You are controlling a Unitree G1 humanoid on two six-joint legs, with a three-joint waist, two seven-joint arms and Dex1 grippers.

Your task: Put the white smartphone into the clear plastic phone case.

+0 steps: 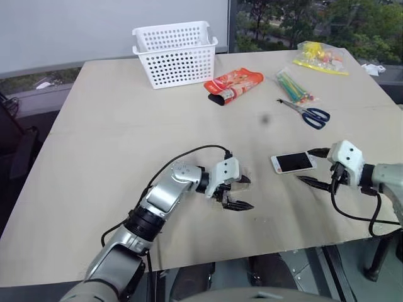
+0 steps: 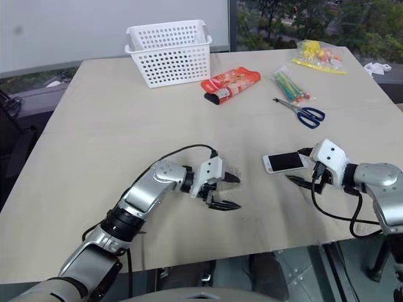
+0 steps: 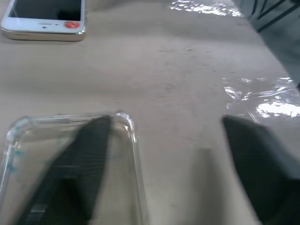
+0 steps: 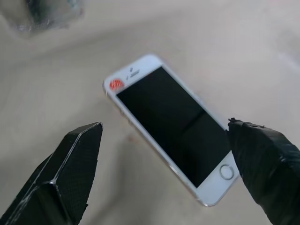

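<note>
The clear plastic phone case has a shiny standing rim (image 4: 47, 23). The white smartphone (image 1: 294, 162) will therefore stick up until I press its home-button end down.
The white smartphone (image 1: 293, 162) lies flat, screen up, on the wooden table (image 1: 126, 145) toward the front right. My right gripper (image 1: 315, 167) is open just right of it, and its two black fingers (image 4: 75, 159) straddle the phone's home-button end (image 4: 227, 171) without touching. The clear plastic phone case (image 3: 42, 140) lies on the table at the front middle. My left gripper (image 1: 242, 193) is open there, one finger (image 3: 79, 159) showing through the case, the other finger (image 3: 253, 154) well clear of it. The phone (image 3: 44, 18) sits beyond the case, a hand's width away.
A white perforated basket (image 1: 176, 53) stands at the back. A red snack packet (image 1: 234, 85), a bundle of coloured sticks (image 1: 295, 87), blue-handled scissors (image 1: 308, 113) and a yellow bag (image 1: 321, 58) lie at the back right. The table's front edge is close behind both grippers.
</note>
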